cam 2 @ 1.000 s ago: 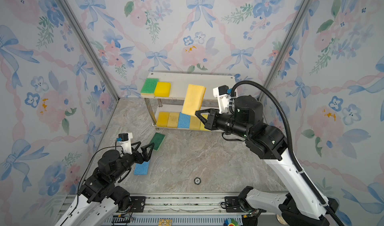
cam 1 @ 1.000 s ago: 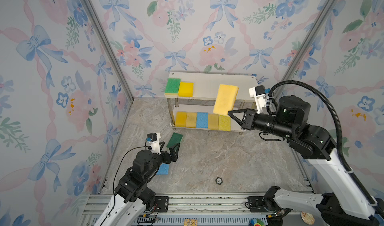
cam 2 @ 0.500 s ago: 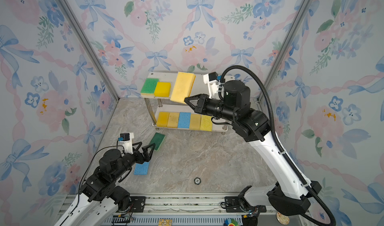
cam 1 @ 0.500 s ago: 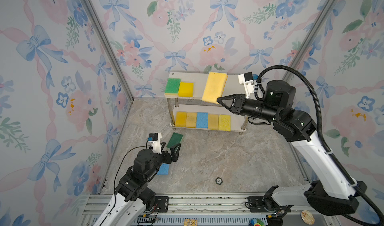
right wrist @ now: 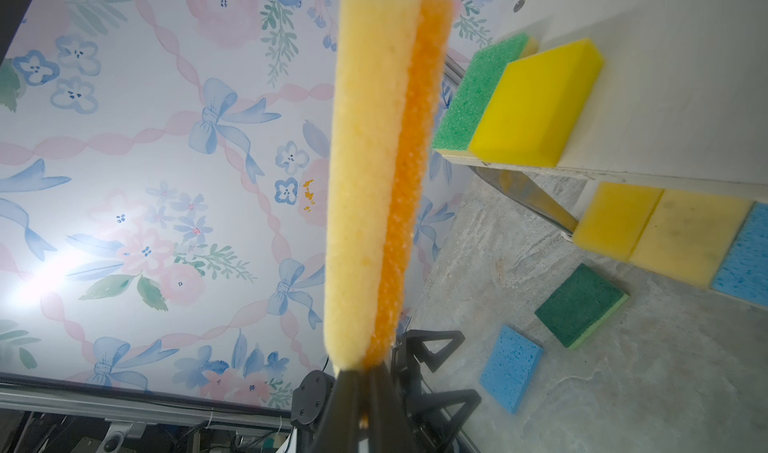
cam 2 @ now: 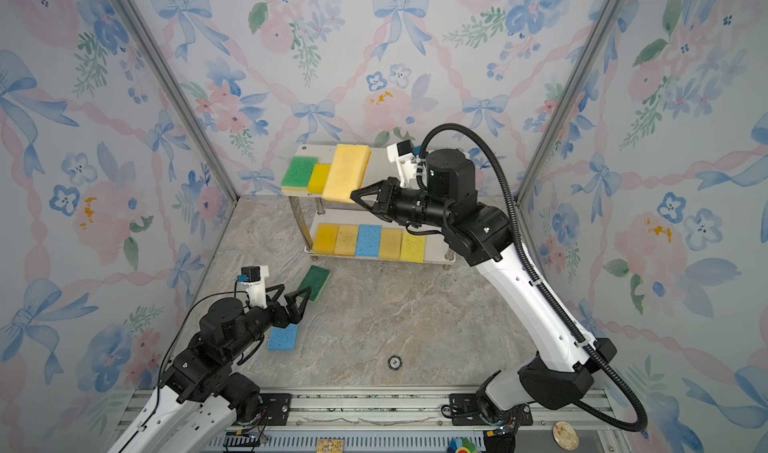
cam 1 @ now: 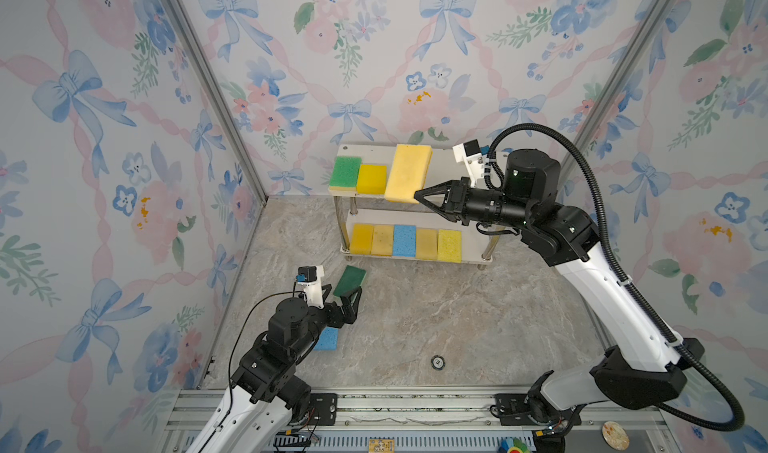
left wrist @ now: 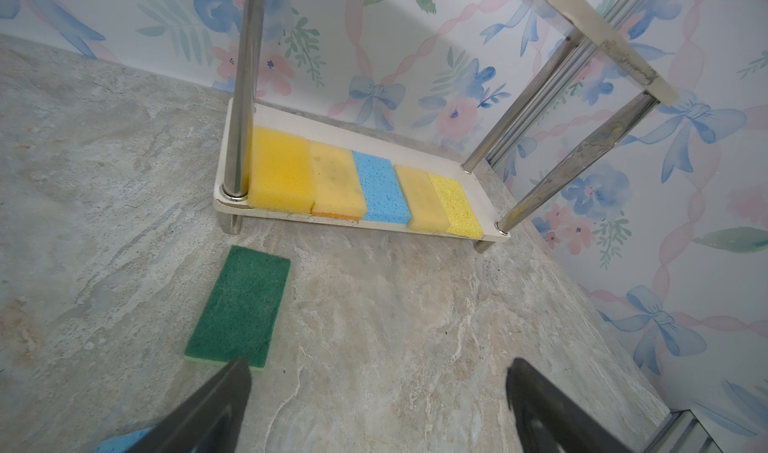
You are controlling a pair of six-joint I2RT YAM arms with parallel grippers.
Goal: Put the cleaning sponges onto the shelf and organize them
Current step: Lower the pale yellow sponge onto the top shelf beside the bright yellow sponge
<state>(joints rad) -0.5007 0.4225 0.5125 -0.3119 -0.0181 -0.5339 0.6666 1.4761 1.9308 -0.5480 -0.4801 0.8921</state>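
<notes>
My right gripper is above the open top board (right wrist: 640,125) beside the bright yellow sponge, with the pale yellow sponge's orange side (right wrist: 405,172) facing it, and should keep lowering until that side lies flat.
The shelf (cam 1: 374,152) stands against the back wall in both top views. Its top board carries a green sponge (cam 1: 345,172) and a bright yellow sponge (cam 1: 371,178). Several sponges line the lower board, a blue one (cam 1: 405,241) in the middle. My right gripper (cam 1: 419,193) is shut on one end of a pale yellow sponge with an orange face (right wrist: 374,180), held tilted above the top board beside the bright yellow one. On the floor lie a dark green scourer (left wrist: 239,305) and a blue sponge (cam 2: 282,336). My left gripper (left wrist: 378,365) hovers open just short of the scourer, holding nothing.
A small round black-and-white disc (cam 1: 437,362) lies on the marble floor near the front. Floral walls close in the left, back and right sides. A metal rail (cam 1: 374,405) runs along the front edge, where both arm bases sit.
My right gripper has carried the pale yellow sponge up and to the left, from in front of the shelf's middle to beside the bright yellow sponge. The left arm has not moved.
</notes>
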